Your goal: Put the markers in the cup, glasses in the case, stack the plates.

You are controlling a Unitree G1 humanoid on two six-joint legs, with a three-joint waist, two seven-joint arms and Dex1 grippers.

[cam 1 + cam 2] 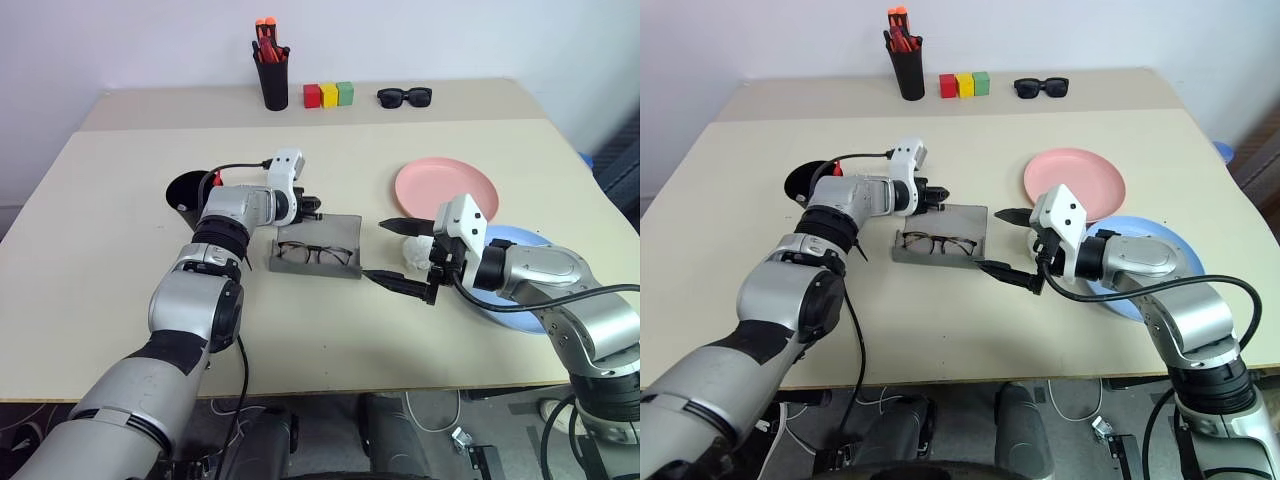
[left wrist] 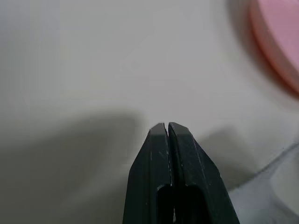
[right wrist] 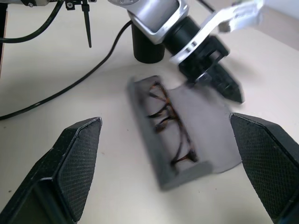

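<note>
My left gripper should push back from the lid's far edge [image 1: 340,215] and fold the lid over the glasses, because the grey case's lid [image 1: 333,231] lies open beyond them.
The grey case [image 1: 335,230] lies open at the table's middle, with the tortoiseshell-framed glasses [image 1: 318,255] resting in its near half. My left gripper [image 1: 316,207] is shut and empty, its tips at the far left edge of the case's lid. Behind that arm stands the black cup [image 1: 186,193], and a marker's red tip [image 1: 217,180] pokes up at its rim. My right gripper [image 1: 372,249] stands open just right of the case, holding nothing. The pink plate [image 1: 445,187] sits to the right. The blue plate [image 1: 520,236] lies partly under my right arm.
At the table's back stand a tall black pen cup [image 1: 273,82] with orange and red pens, three coloured blocks [image 1: 328,95] and black sunglasses [image 1: 404,96]. A black cable [image 3: 70,86] trails from my left arm over the table.
</note>
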